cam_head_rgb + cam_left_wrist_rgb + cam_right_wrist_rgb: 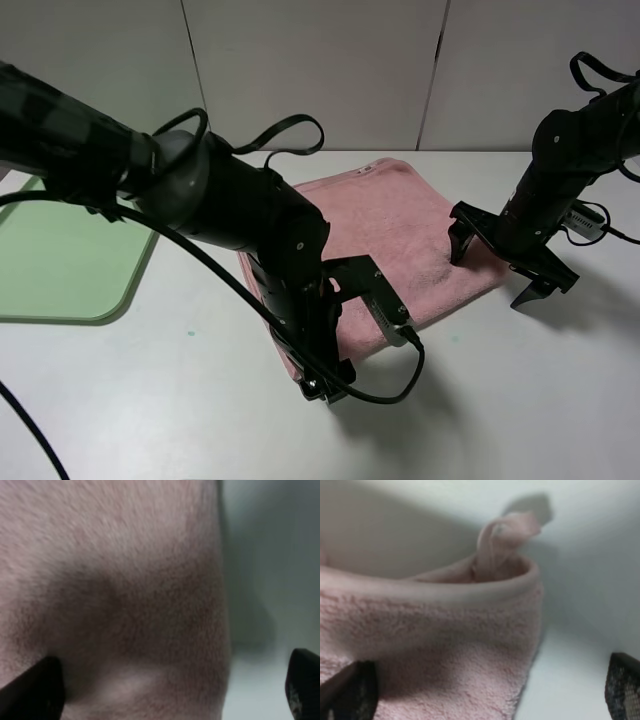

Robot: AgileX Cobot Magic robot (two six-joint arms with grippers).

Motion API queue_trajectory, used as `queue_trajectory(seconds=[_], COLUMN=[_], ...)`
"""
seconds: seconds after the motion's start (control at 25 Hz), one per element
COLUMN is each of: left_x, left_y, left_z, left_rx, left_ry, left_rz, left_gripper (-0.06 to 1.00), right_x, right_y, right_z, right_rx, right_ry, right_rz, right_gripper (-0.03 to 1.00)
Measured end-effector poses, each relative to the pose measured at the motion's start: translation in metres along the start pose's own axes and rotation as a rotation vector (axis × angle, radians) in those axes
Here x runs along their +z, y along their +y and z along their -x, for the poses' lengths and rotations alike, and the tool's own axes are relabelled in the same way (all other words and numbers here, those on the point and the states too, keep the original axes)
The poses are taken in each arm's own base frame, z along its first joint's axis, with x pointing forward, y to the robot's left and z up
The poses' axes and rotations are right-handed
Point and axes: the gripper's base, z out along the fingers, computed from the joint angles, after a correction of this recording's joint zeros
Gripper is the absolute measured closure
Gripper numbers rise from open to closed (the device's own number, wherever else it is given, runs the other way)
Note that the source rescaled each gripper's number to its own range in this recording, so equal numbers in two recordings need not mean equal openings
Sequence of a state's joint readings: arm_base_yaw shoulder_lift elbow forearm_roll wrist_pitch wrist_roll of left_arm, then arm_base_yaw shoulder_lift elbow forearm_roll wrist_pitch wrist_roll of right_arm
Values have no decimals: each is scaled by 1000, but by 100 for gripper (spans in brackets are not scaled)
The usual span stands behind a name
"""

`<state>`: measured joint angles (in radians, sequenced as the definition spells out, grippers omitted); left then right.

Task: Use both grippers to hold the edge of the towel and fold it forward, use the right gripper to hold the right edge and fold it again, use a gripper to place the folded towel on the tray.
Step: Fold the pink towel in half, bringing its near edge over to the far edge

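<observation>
My gripper will lift the pink towel (395, 235), and both of its layers should rise and fold over together, since the towel's hem doubles back at this corner (526, 573).
The pink towel (400, 225) lies spread on the white table, right of the light-green tray (60, 250). My left gripper (325, 385) is low at the towel's front left corner. In the left wrist view it (170, 695) is open, with one fingertip (35, 690) over the cloth (115, 580) and the other off its edge above the table. My right gripper (500, 265) is open and straddles the towel's front right corner. In the right wrist view it (485, 695) has the stitched hem (470, 587) and a small pink loop (505, 535) ahead of the open fingers.
The tray sits at the table's left edge, partly behind my left arm (200, 190). A black cable (200, 270) trails from that arm across the table in front of the towel. A white wall (320, 70) stands behind the table.
</observation>
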<state>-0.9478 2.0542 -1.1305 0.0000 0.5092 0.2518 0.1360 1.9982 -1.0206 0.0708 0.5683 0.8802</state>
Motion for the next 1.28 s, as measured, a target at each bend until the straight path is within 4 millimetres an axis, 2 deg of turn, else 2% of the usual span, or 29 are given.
queue_trajectory(seconds=[0.4, 0.48, 0.64, 0.96, 1.04, 1.16, 1.2, 1.28], left_x=[7, 7, 7, 7, 7, 7, 7, 7], left_y=[1, 1, 2, 2, 2, 2, 2, 2], left_z=[1, 1, 1, 1, 1, 2, 2, 2], left_rx=[-23, -19, -10, -11, -11, -11, -13, -16], left_ry=[13, 14, 14, 7, 6, 1, 1, 0], left_rz=[1, 3, 11, 12, 12, 13, 11, 9], left_gripper=[15, 18, 31, 53, 61, 83, 89, 93], right_x=[0, 0, 0, 2, 2, 3, 3, 3], right_y=[1, 1, 1, 4, 5, 6, 6, 6], right_z=[1, 1, 2, 5, 5, 5, 5, 5], right_rx=[-10, -11, -25, -26, -23, -15, -13, -13], right_ry=[-11, -11, -20, -48, -53, -53, -53, -53], right_rz=[7, 7, 8, 45, 54, 61, 61, 61], right_gripper=[-3, 0, 19, 67, 79, 96, 97, 97])
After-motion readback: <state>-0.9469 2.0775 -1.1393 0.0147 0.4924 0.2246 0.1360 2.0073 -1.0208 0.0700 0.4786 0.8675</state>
